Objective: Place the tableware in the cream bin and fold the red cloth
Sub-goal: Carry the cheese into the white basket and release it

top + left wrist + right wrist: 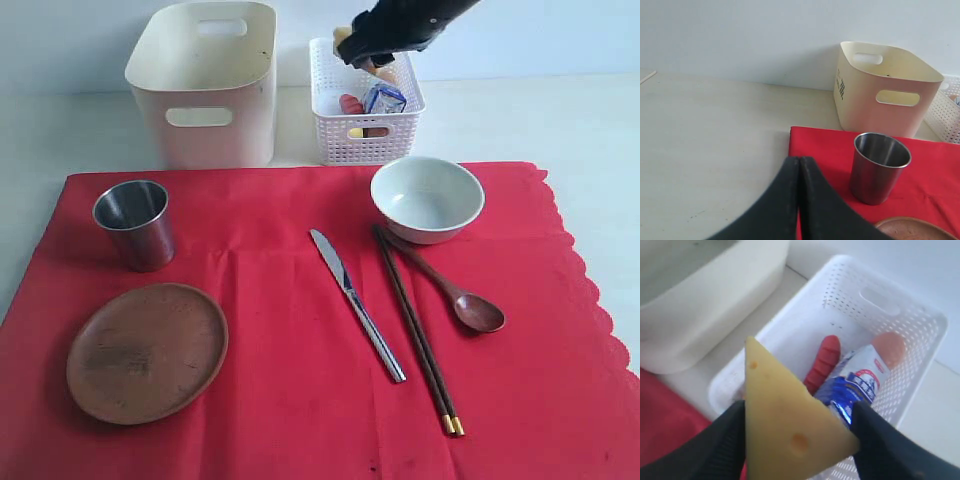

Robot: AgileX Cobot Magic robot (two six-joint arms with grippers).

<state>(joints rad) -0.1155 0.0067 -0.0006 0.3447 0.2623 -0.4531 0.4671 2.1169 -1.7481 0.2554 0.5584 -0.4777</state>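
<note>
I should keep lowering the yellow cheese wedge with my right gripper, because it is hanging over the lattice basket's open top. I should then let go of it next to the milk packet.
On the red cloth lie the steel cup, the brown wooden plate, the silver knife, the dark chopsticks, the wooden spoon and the pale bowl. The cream bin stands behind the cloth at the left. My right gripper hangs over the white lattice basket, shut on a yellow cheese wedge. My left gripper is shut and empty, off to the near left, well short of the cup; it is outside the exterior view.
The lattice basket holds a blue-white milk packet, a red sausage and a pinkish egg. Bare pale tabletop lies to the left of the cloth and behind it.
</note>
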